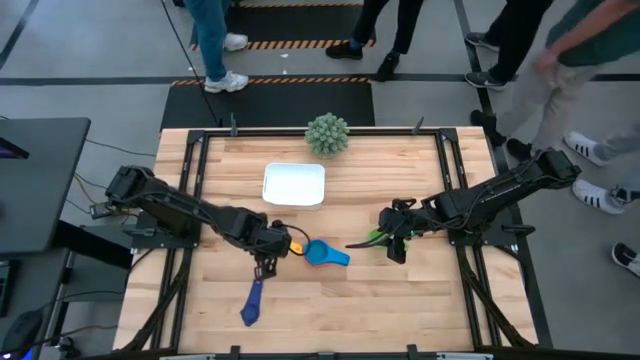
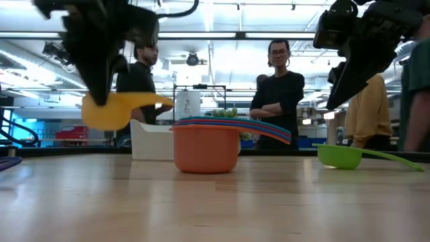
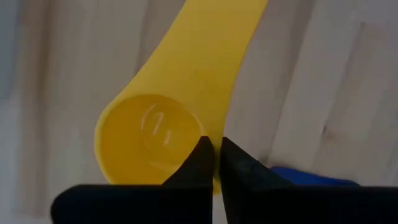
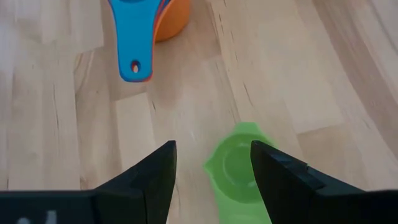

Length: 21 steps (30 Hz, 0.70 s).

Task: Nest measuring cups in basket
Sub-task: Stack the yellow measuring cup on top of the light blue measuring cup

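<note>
My left gripper is pinching the yellow cup's rim (image 3: pixel 200 124). Next, I put the cup in the stack first, then push its handle over the blue handle (image 1: pixel 337 257).
My left gripper (image 1: pixel 283 247) is shut on a yellow measuring cup (image 3: pixel 155 134), held above the table (image 2: pixel 111 107). Beside it stands a nested stack of cups (image 2: pixel 207 144), orange at the bottom with blue and red handles fanning out (image 1: pixel 326 254) (image 4: pixel 146 31). A green cup (image 4: pixel 239 165) rests on its bowl on the wood (image 1: pixel 374 238) (image 2: pixel 339 156). My right gripper (image 4: pixel 211 165) is open and hovers above it (image 2: pixel 342 81). A navy cup (image 1: pixel 252 302) lies near the near edge. The white basket (image 1: pixel 294 184) sits toward the far side. My left gripper pinches the yellow cup at the bowl's rim (image 3: pixel 214 182), close to where the handle starts. One finger (image 3: pixel 198 163) is over the inside of the bowl, the other outside. The fingers come from above. The cup is lifted clear and about level, its handle (image 2: pixel 151 99) pointing away.
A spiky grey-green ball plant (image 1: pixel 327 134) stands at the far edge behind the basket. Black frame rails run along the table's edges (image 1: pixel 455 190). Several people stand beyond the far side (image 2: pixel 279 94). Bare wood lies between the stack and the near edge.
</note>
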Available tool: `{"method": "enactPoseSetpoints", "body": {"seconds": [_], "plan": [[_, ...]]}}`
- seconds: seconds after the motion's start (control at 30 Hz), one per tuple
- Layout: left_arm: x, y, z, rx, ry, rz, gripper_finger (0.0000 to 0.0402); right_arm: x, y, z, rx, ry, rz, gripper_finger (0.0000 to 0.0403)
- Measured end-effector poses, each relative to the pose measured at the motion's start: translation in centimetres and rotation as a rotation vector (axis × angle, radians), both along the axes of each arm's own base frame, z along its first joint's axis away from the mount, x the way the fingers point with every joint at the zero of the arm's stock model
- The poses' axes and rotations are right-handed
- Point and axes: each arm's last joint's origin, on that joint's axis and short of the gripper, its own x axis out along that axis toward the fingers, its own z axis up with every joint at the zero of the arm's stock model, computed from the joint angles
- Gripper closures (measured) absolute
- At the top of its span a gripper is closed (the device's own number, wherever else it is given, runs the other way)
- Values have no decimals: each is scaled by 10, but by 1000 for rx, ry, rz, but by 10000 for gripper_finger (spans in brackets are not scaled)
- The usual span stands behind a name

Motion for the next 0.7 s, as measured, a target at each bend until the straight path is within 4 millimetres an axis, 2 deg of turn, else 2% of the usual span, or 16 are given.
{"method": "enactPoseSetpoints", "body": {"seconds": [0.27,0.43,0.7], "plan": [[21,5,29,1,-141,75,392,1,-3,0,-1,-4,-41,190],[43,0,31,-15,-248,83,392,1,-6,0,4,-1,-66,190],[83,-14,25,-11,-298,29,392,-2,-10,-3,-6,49,-92,190]]}}
